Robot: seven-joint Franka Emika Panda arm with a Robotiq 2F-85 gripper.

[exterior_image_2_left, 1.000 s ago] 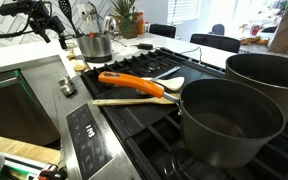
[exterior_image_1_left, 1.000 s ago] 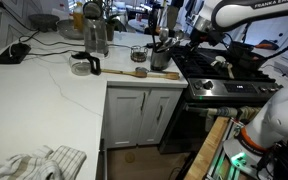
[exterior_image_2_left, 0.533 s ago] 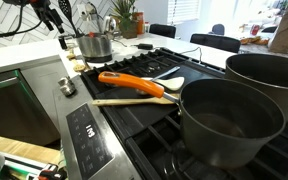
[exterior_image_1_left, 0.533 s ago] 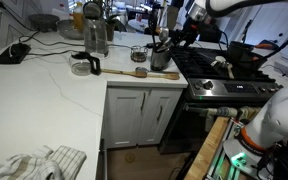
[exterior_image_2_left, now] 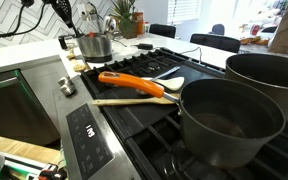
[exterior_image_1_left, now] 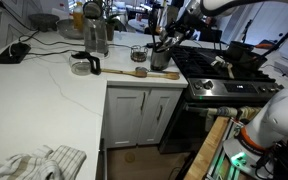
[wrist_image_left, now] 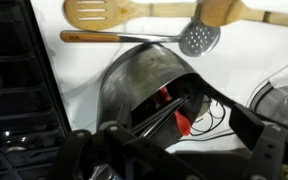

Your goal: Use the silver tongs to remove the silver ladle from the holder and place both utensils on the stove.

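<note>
The thin dark rods (wrist_image_left: 158, 117) stick up from the holder (exterior_image_2_left: 96, 46) toward the space between my open fingers. My gripper should keep going down until the fingers are on both sides of the rods, and then close.
The holder (exterior_image_1_left: 162, 59), a short silvery canister, stands on the white counter beside the stove (exterior_image_1_left: 229, 72) and also shows in an exterior view (exterior_image_2_left: 94, 45). Dark utensil handles stick up from it. In the wrist view the holder (wrist_image_left: 144, 75) is seen from above, with thin dark rods, a red-tipped utensil (wrist_image_left: 181, 120) and whisk wires inside. I cannot single out the ladle or the tongs among them. My gripper (exterior_image_1_left: 174, 28) hovers just above the holder, and its fingers (wrist_image_left: 189, 140) are spread open with nothing between them.
A wooden spatula (wrist_image_left: 99, 11) and a perforated silver skimmer (wrist_image_left: 197, 38) lie on the counter past the holder. An orange-handled dark pot (exterior_image_2_left: 129, 83), a wooden spoon (exterior_image_2_left: 134, 101) and another dark pot sit on the stove grates. A metal pitcher (exterior_image_1_left: 96, 35) and a glass jar (exterior_image_1_left: 138, 53) stand nearby.
My gripper has moved sideways from over the stove's back edge to just above the holder. Nothing else has moved.
</note>
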